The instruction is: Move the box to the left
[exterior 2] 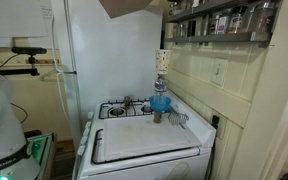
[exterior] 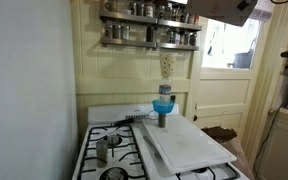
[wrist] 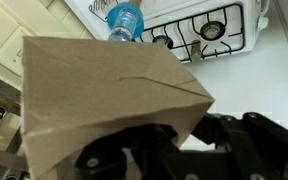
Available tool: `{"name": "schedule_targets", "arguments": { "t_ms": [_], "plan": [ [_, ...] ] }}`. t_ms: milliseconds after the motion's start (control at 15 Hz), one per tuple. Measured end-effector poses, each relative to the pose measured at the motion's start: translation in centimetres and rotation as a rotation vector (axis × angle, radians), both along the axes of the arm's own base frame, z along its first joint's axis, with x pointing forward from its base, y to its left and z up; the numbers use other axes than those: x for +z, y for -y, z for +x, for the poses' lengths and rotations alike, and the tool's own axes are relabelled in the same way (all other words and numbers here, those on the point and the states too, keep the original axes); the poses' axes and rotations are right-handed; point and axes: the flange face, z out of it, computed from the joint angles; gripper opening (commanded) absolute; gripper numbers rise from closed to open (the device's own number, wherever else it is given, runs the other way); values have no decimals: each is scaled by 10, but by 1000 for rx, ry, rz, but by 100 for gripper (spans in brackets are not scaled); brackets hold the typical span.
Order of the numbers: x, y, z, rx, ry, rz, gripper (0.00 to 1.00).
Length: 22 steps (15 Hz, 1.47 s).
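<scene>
My gripper should turn the box level before it carries the box toward the spice shelf (exterior: 152, 21), because the box hangs slanted (exterior 2: 125, 6) high above the stove.
A brown cardboard box (wrist: 94, 80) fills the left of the wrist view. My gripper (wrist: 179, 125) is shut on its lower corner, with dark fingers on either side. In both exterior views the box (exterior: 219, 9) (exterior 2: 124, 6) hangs at the very top edge, high above the stove, and most of the gripper is cut off. Only a dark part of the gripper (exterior: 246, 5) shows beside the box.
Below is a white gas stove (exterior 2: 124, 110) with a white board (exterior: 189, 143) over its burners. A clear bottle (wrist: 125, 19) (exterior: 163, 105) stands by the stove's back edge. A spice shelf (exterior: 149, 30) hangs on the wall. A white fridge (exterior 2: 104, 50) stands beside the stove.
</scene>
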Motion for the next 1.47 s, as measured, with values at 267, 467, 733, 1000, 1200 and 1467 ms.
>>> {"name": "schedule_targets", "arguments": {
  "t_ms": [267,467,733,1000,1200,1467],
  "plan": [
    [-6,1,-1,71,-60,49,0],
    [7,10,-6,192,-138,106,0],
    [35,18,-5,259,-244,70,0],
    [52,23,17,282,-357,-1,0],
    [54,28,52,251,-387,-44,0],
    [52,39,71,205,-376,-67,0]
  ]
}}
